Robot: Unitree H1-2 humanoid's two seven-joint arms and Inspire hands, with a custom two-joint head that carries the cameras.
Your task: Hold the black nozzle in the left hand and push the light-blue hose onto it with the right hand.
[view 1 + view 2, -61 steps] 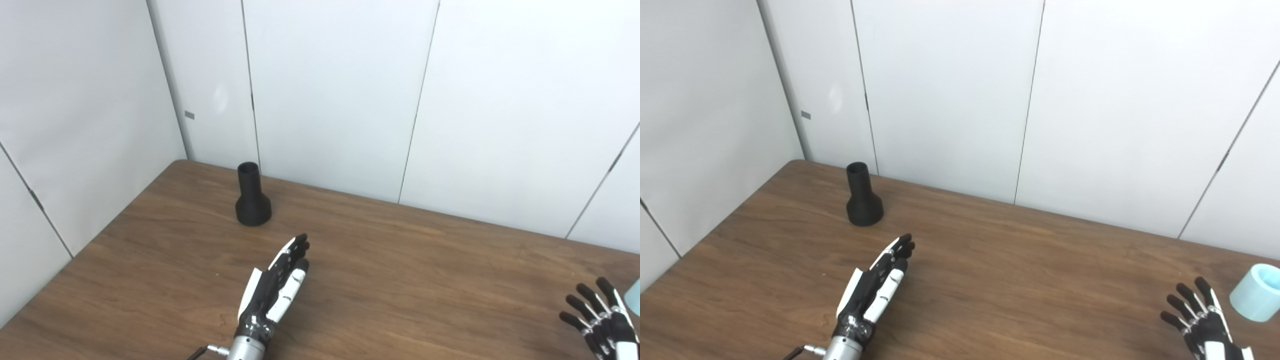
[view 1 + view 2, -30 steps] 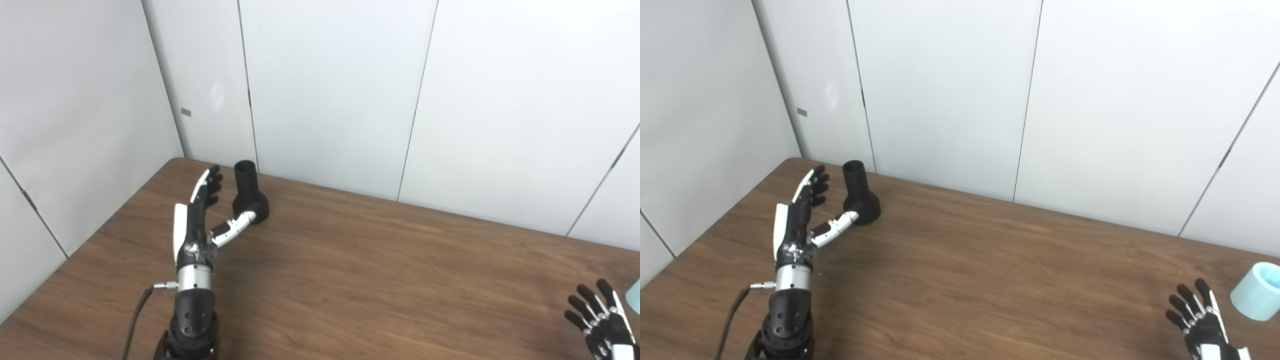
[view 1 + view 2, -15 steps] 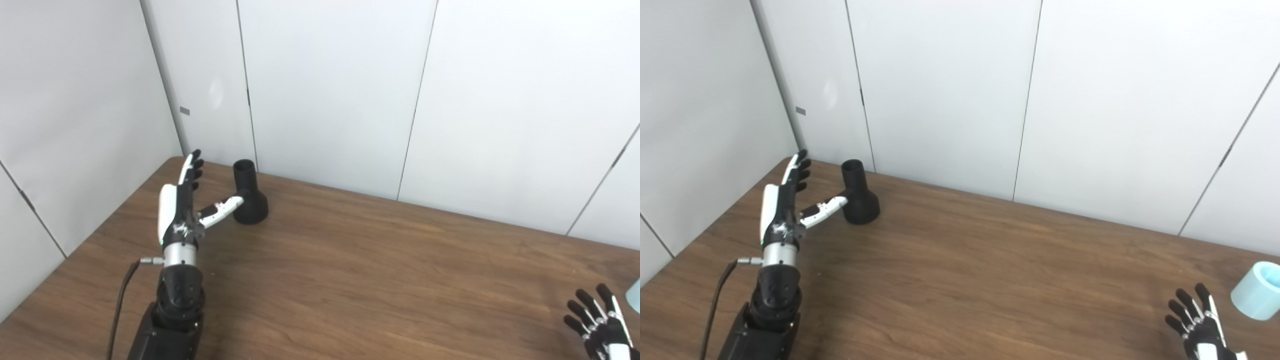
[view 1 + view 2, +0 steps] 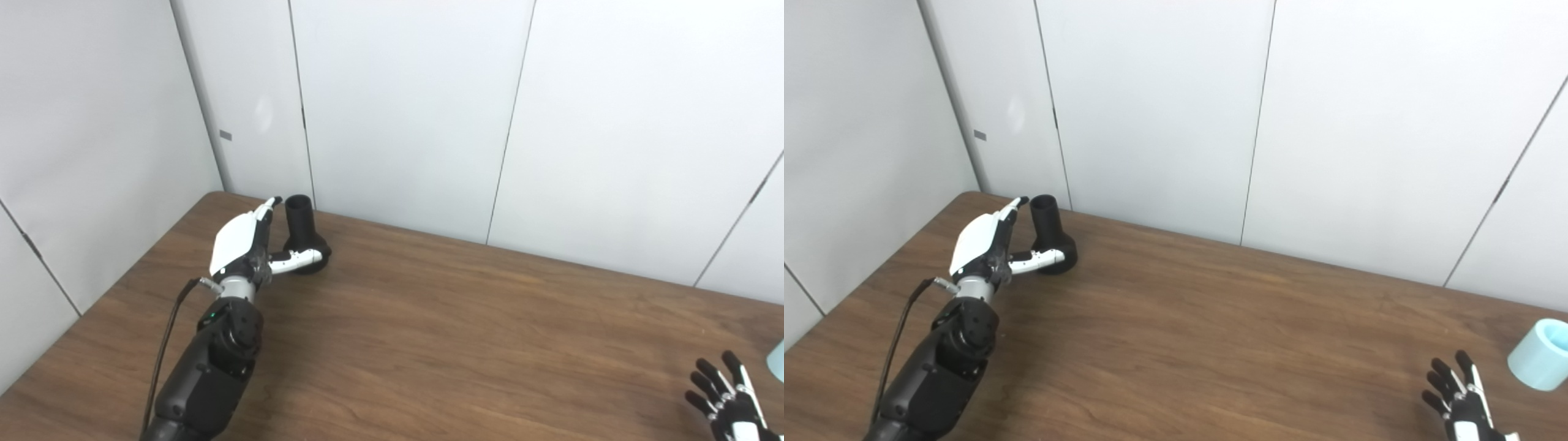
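Observation:
The black nozzle's straight neck [image 4: 299, 223] broadens at the nozzle's base. I therefore expect the light-blue hose [image 4: 776, 361] to slip down over the neck toward the base when I push.
The black nozzle [image 4: 304, 236] stands upright on its wide base near the table's far left corner, narrow neck up. My left hand [image 4: 248, 242] is open right beside it on its left. The thumb lies across the front of the nozzle's base and the fingers reach up along the neck; I cannot tell whether they touch it. The light-blue hose [image 4: 1538, 354], a short upright tube, stands on the table at the picture's right edge. My right hand [image 4: 1461, 392] is open, fingers spread, low at the bottom right, left of the hose and apart from it.
The brown wooden table [image 4: 465, 343] meets white wall panels [image 4: 398, 110] at the back and on the left. The nozzle stands close to the back wall. A black cable [image 4: 168, 331] runs along my left forearm.
My left hand has turned palm toward the nozzle and moved right, closing in around it. My right hand has sunk a little lower in the picture. The nozzle and hose have not moved.

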